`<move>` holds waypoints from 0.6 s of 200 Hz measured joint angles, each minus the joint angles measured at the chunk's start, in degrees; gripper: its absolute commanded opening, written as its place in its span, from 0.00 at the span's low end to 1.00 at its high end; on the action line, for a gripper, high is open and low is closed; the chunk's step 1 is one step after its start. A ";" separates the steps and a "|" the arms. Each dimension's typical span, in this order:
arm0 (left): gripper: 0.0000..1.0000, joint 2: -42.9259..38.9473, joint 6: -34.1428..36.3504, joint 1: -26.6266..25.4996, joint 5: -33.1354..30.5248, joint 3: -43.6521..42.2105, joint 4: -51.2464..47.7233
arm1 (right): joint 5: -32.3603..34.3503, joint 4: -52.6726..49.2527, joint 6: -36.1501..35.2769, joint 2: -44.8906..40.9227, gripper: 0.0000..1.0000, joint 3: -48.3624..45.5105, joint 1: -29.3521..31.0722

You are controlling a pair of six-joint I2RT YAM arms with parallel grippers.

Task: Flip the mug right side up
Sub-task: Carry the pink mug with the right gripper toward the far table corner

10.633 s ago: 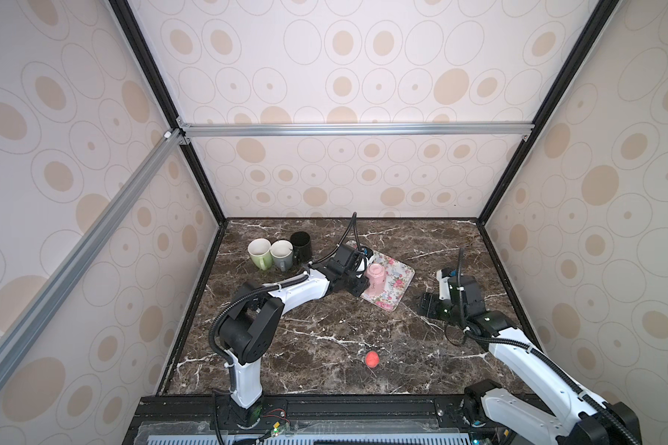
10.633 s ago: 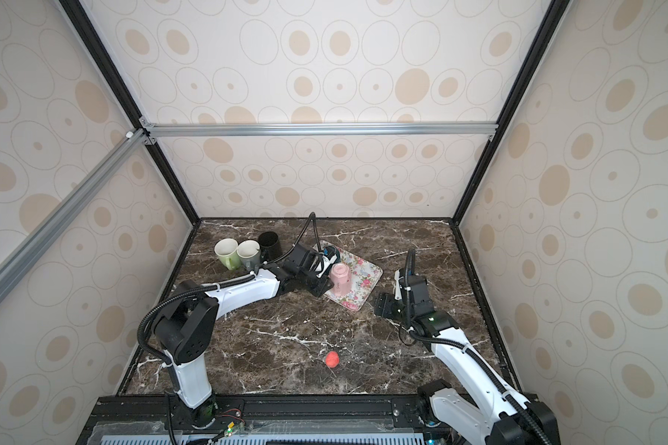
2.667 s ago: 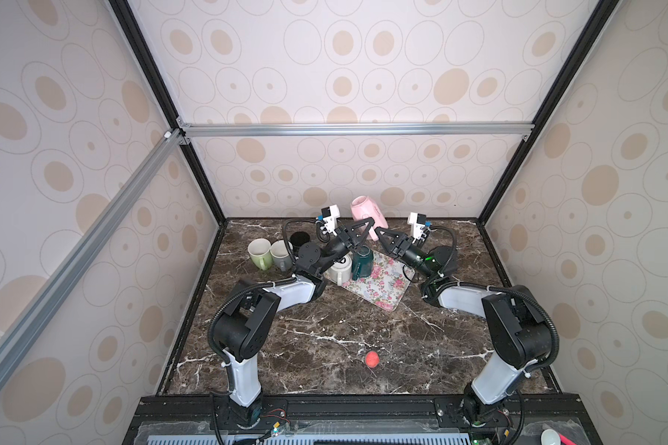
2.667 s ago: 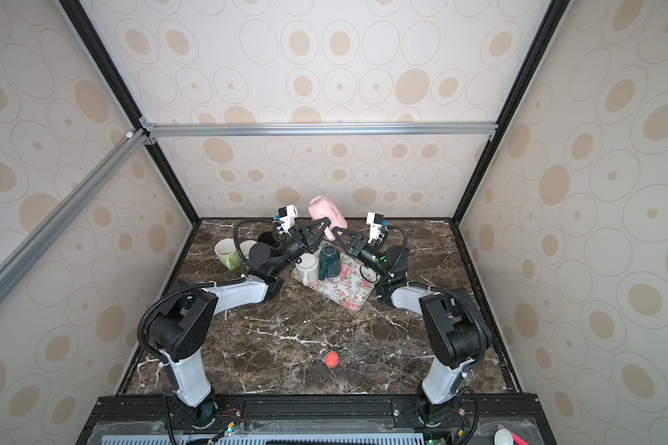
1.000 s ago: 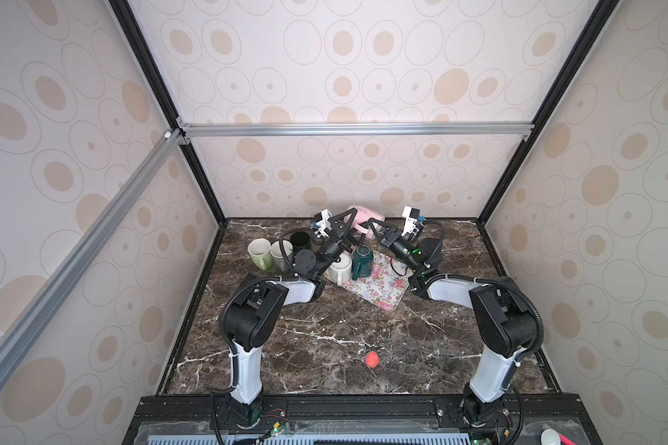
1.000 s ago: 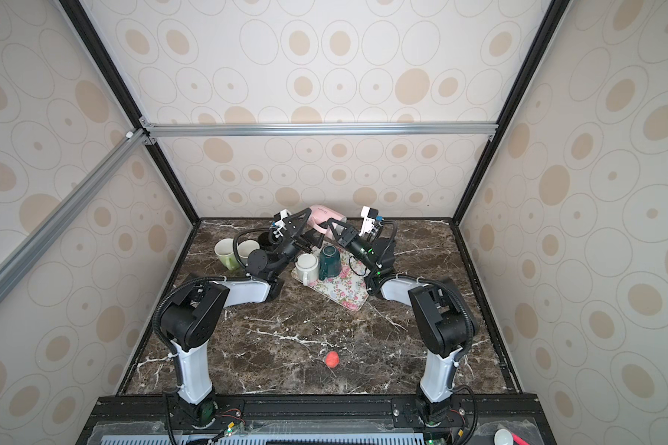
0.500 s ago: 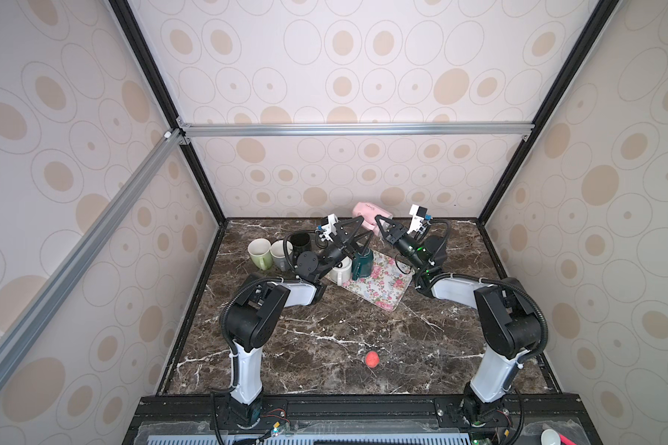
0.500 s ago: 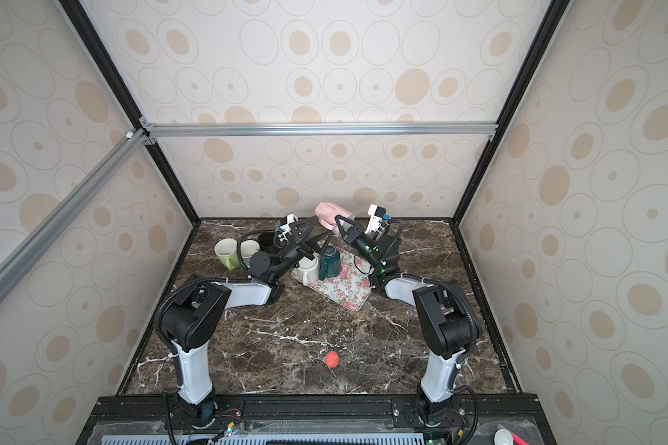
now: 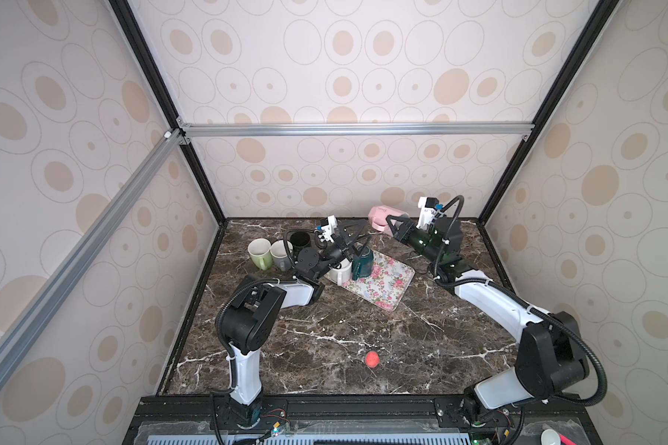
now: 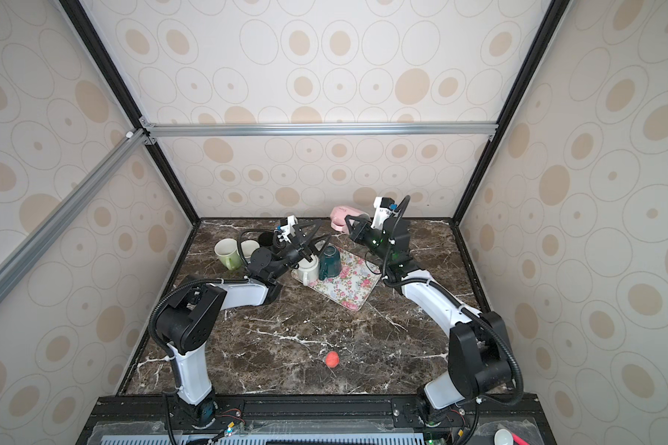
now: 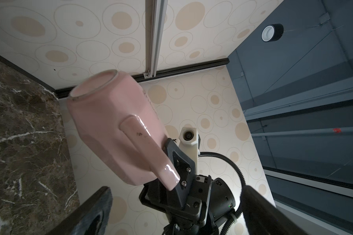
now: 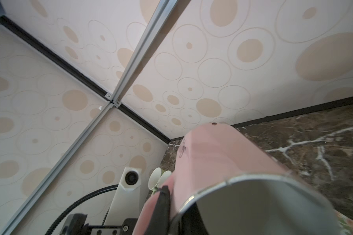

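Note:
The pink mug is held by its rim in my right gripper with its base free, so next my left gripper moves away while my right gripper stands the mug past the mat.
The pink mug hangs in the air at the back of the table, lying nearly on its side with its base toward the left. My right gripper is shut on the mug's wall at the rim, one finger between handle and body. In the left wrist view the mug shows its handle toward the camera. My left gripper is open just left of and below the mug, apart from it, its fingers holding nothing.
A floral mat lies under the arms, with a dark green mug and a white mug at its left end. Pale green, grey and black mugs stand at the back left. A red ball lies near the front.
The mug, upside down on the mat long ago, is now aloft. Over the last second my right gripper carried it a little to the right, away from the open left gripper.

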 measured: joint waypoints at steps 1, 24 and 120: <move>0.98 -0.02 0.11 0.00 0.02 0.00 -0.09 | 0.15 -0.50 -0.22 -0.04 0.00 0.17 -0.02; 0.98 -0.57 5.60 0.15 0.87 0.00 -5.57 | 4.50 -14.95 -5.97 -0.28 0.00 5.77 -0.59; 0.98 -11.96 42.93 0.33 -9.88 2.03 -40.94 | 18.64 -57.86 -23.56 4.92 0.00 18.75 -7.10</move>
